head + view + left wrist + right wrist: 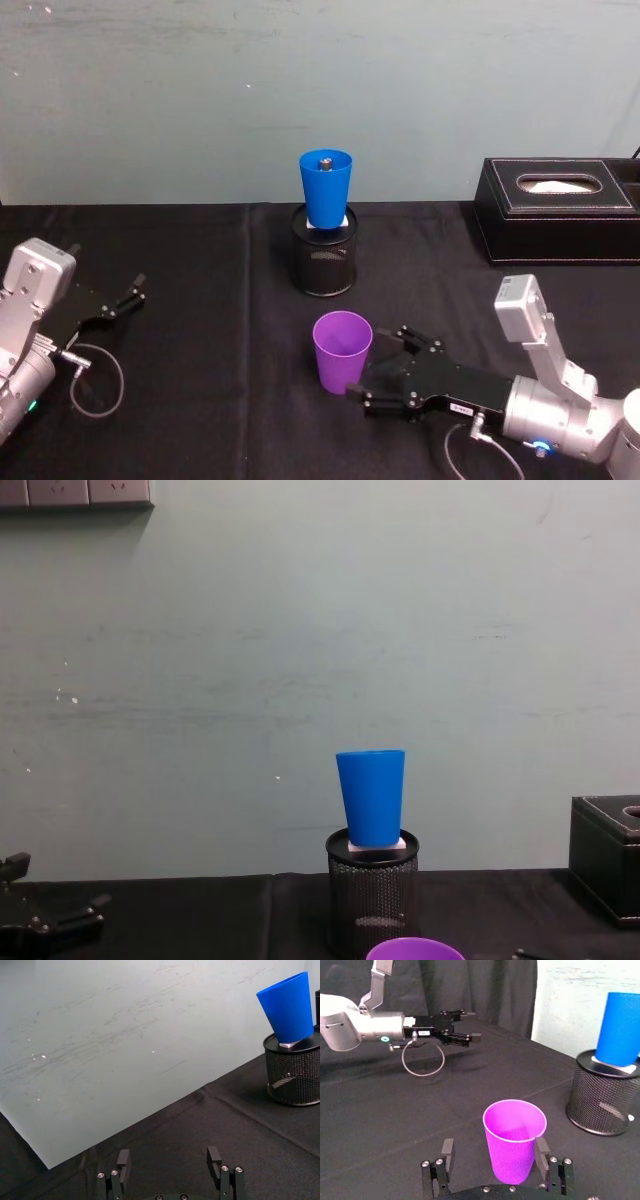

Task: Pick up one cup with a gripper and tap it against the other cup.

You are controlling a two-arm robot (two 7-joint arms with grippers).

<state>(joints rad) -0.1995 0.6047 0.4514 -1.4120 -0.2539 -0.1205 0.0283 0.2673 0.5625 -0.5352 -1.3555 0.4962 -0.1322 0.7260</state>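
Note:
My gripper will tap the blue cup with the purple cup, and the blue cup should stay standing because the blue cup's base [376,837] rests flat on a white pad [399,844].
The purple cup [342,350] stands upright on the black cloth, near the front centre. My right gripper [378,362] lies low beside it, open, with one finger on each side of the cup [514,1140]. One finger [541,1152] is close against the cup's wall and the other [447,1153] stands clear of it. The blue cup [326,188] sits upright on top of a black mesh holder [323,257] farther back, and also appears in the chest view [371,798]. My left gripper [125,298] rests open at the far left, holding nothing.
A black tissue box [557,210] stands at the back right. A pale wall runs close behind the table [200,330]. A loose cable loop [97,380] hangs by the left arm. Bare cloth lies between the purple cup and the mesh holder.

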